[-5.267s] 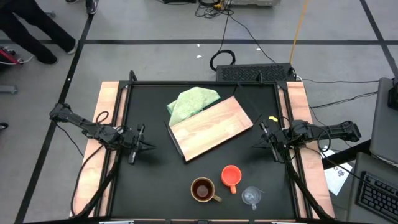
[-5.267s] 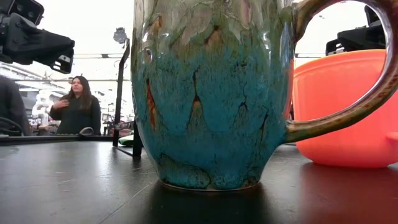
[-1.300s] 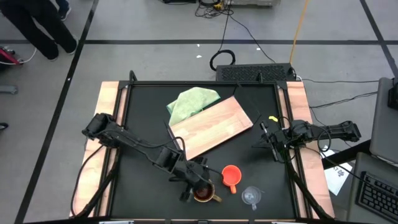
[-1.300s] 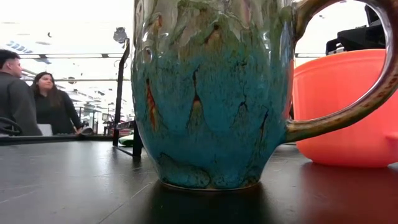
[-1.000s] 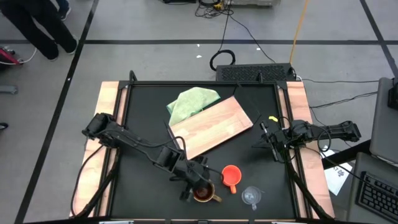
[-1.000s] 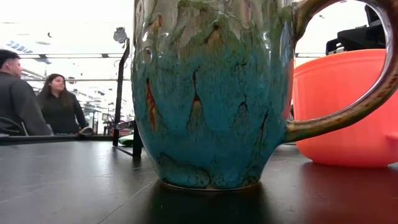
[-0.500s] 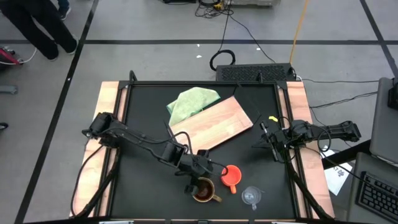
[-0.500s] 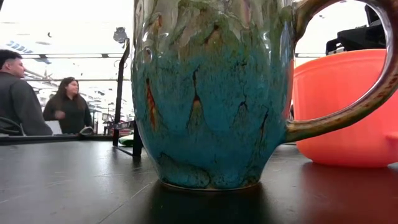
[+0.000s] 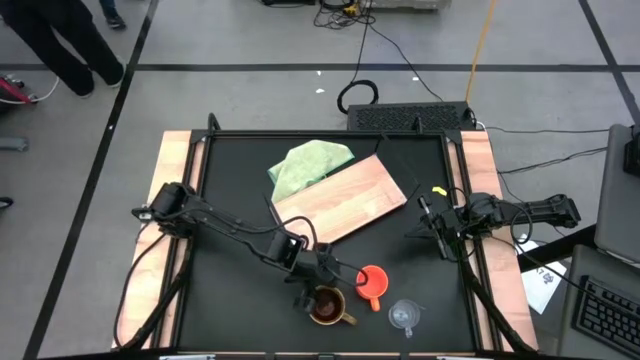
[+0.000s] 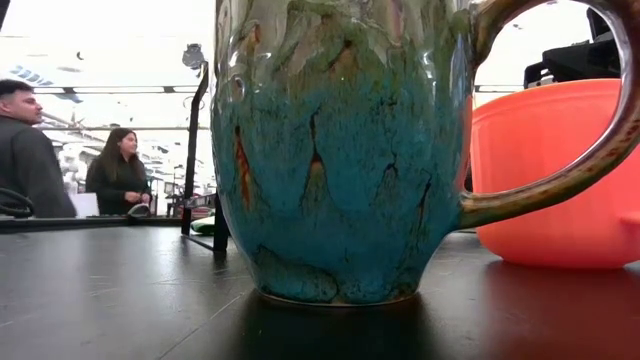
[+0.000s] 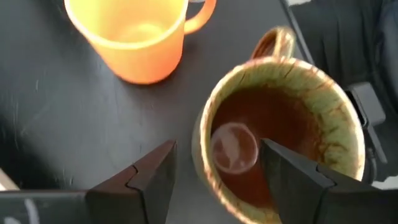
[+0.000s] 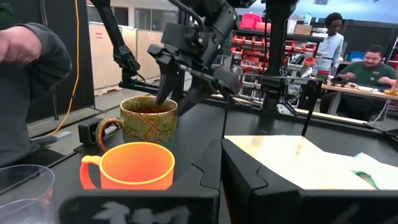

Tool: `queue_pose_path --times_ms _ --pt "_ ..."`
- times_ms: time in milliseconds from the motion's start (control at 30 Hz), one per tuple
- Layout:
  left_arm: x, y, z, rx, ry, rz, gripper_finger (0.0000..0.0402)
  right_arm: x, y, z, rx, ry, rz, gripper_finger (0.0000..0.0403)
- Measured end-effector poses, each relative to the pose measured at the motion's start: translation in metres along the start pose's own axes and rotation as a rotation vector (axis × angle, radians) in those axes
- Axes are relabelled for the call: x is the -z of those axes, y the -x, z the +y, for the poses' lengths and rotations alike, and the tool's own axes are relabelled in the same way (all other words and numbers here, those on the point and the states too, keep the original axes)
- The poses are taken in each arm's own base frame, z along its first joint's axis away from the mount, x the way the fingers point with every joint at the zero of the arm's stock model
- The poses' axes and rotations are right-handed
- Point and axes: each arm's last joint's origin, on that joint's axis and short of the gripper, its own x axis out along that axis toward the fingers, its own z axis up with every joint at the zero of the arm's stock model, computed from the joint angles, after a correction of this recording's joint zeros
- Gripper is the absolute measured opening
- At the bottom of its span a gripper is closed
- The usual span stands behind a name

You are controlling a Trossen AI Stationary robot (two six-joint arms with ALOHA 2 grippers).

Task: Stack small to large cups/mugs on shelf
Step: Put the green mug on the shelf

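The left gripper's open fingers are astride the brown mug's rim (image 11: 209, 167), clear of the orange cup, so they should go on down until they have the brown mug's side (image 11: 198, 152) between them before they close.
The brown mug (image 9: 326, 306) stands upright near the table's front edge, handle toward the near right, with the orange cup (image 9: 372, 281) and the clear glass cup (image 9: 404, 316) to its right. My left gripper (image 9: 315, 287) is open at the mug's far-left rim. One finger (image 11: 292, 180) is over the mug's hollow (image 11: 292, 118), the other (image 11: 155, 180) outside its wall, and I see no touch. The wooden shelf board (image 9: 345, 205) lies flat at mid-table. My right gripper (image 9: 432, 232) waits shut at the right edge.
A light green cloth (image 9: 310, 165) lies bunched behind the board's far-left end. The orange cup (image 11: 134, 37) stands close beside the mug. A person's sleeve (image 12: 31, 50) shows beyond the table's near side, and people (image 10: 120, 170) stand in the room behind.
My left gripper has gone only a little way toward the table's far edge, staying at the mug. The mug, the orange cup and the glass cup have stayed where they were.
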Motion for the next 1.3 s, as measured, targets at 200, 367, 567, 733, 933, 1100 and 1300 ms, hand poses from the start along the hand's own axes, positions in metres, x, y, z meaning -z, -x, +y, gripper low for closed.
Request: queue_pose_path --times_ms 200,367,567,733,933,1100,1300 --pt "0.003 -0.001 0.001 -0.016 0.065 0.019 0.023 0.0 0.0 0.0 0.0 0.0 0.0 0.0" --pt "0.003 -0.001 0.001 -0.02 0.159 0.018 0.023 0.0 0.0 0.0 0.0 -0.003 0.0 0.0" --pt "0.004 -0.001 0.0 -0.013 0.207 0.033 0.023 0.0 0.0 0.0 0.0 -0.003 0.0 0.0" --pt "0.005 -0.001 0.001 -0.034 0.217 0.04 0.023 0.0 0.0 0.0 0.0 -0.002 0.0 0.0" --pt "0.009 -0.011 0.003 -0.044 0.2 0.076 0.023 0.0 0.0 0.0 0.0 -0.001 0.0 0.0" --pt "0.012 -0.021 0.007 -0.05 0.206 0.093 0.023 0.0 0.0 0.0 0.0 -0.002 0.005 0.0" --pt "0.012 -0.022 0.007 -0.053 0.195 0.097 0.023 0.001 -0.001 0.0 -0.002 -0.004 0.018 0.0"
